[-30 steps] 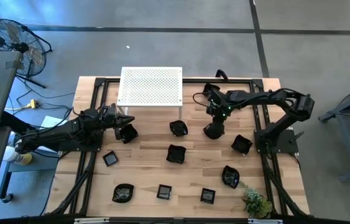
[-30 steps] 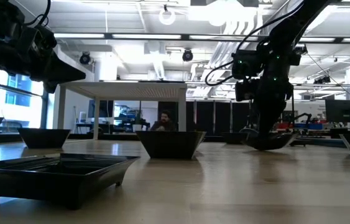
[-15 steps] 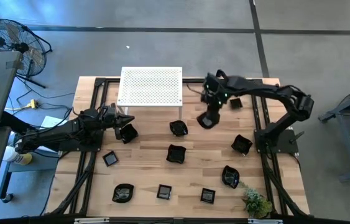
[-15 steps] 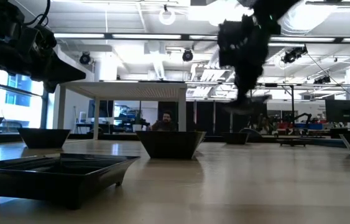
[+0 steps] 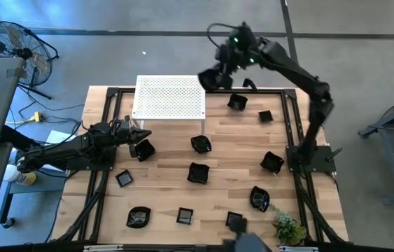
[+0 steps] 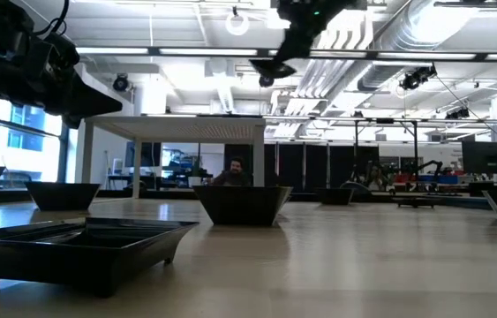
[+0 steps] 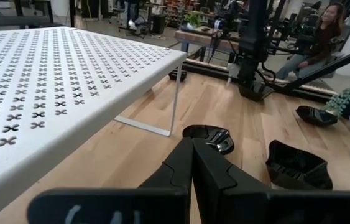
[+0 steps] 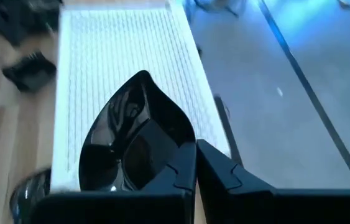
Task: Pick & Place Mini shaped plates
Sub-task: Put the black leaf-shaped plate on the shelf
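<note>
The plate's hollow (image 8: 138,142) faces up and the white platform is clear. So my right gripper keeps lowering the plate until it sits on the platform's far corner (image 5: 192,83).
My right gripper (image 5: 219,73) (image 8: 195,149) is raised high beside the far right corner of the white perforated platform (image 5: 169,96) and is shut on one glossy black mini plate (image 5: 208,79) (image 8: 131,146) (image 6: 270,66). Several other black mini plates rest flat on the wood, among them a plate (image 5: 200,145), a plate (image 5: 198,173) and a plate (image 5: 272,162). My left gripper (image 5: 141,145) (image 7: 192,149) is shut and holds nothing. It hovers near the platform's near left leg, pointing at a scalloped plate (image 7: 209,137). My right gripper pinches the plate's raised rim (image 8: 178,167) between its two fingers, on the side of the plate nearest the wrist. The plate is lifted clear of the table, far above it. It is tilted and sticks out beyond the fingertips toward the platform.
The platform stands on thin legs at the table's far edge. A small green plant (image 5: 289,227) sits at the near right corner. A black frame (image 5: 291,140) runs along the table's sides. A dark shape (image 5: 242,241) shows at the near edge. A person (image 7: 324,25) sits beyond the table.
My right gripper has carried the plate from the wood at the table's middle right. It has risen steeply and swung toward the far edge and left, up to the platform's far right corner. The plate is lifted clear and has stayed in the shut fingers.
</note>
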Action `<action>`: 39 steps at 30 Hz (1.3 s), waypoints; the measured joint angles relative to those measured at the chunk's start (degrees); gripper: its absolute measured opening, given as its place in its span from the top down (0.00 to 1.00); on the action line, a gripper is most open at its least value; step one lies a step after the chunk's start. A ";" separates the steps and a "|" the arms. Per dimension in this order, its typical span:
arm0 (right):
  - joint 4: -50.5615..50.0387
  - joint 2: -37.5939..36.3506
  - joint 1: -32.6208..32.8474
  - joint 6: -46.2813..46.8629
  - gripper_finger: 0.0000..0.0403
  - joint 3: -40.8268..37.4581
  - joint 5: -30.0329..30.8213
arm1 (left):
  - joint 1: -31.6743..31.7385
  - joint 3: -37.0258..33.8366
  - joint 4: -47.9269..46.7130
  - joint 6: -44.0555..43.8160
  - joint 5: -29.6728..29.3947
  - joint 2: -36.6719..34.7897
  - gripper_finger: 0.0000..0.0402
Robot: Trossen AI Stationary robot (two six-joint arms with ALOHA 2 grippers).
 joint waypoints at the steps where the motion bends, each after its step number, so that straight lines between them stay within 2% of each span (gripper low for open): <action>1: -0.29 2.56 -0.42 -0.76 1.00 3.10 -1.87 | 0.01 0.02 0.01 0.00 0.00 0.00 1.00; 6: -2.24 14.81 -2.15 -3.22 1.00 15.64 -7.14 | -0.01 0.02 0.01 0.00 0.00 0.00 1.00; 9: 2.43 16.10 -3.30 -4.99 1.00 11.75 -10.13 | 0.00 0.02 -0.12 0.00 -0.02 0.00 1.00; 16: 6.44 18.74 -4.72 -6.82 1.00 6.99 -13.00 | 0.00 0.09 -0.42 0.00 -0.02 0.00 1.00; 26: 16.86 18.72 -4.37 -7.28 0.99 1.11 -12.89 | 0.01 0.13 -0.60 0.00 0.00 0.00 1.00; 32: 20.71 18.72 -4.10 -8.19 0.97 -2.54 -10.75 | 0.01 0.13 -0.62 0.00 0.04 0.00 1.00; 39: 23.40 18.72 -4.05 -8.28 0.89 -4.17 -9.44 | 0.01 0.15 -0.62 0.13 0.02 0.00 1.00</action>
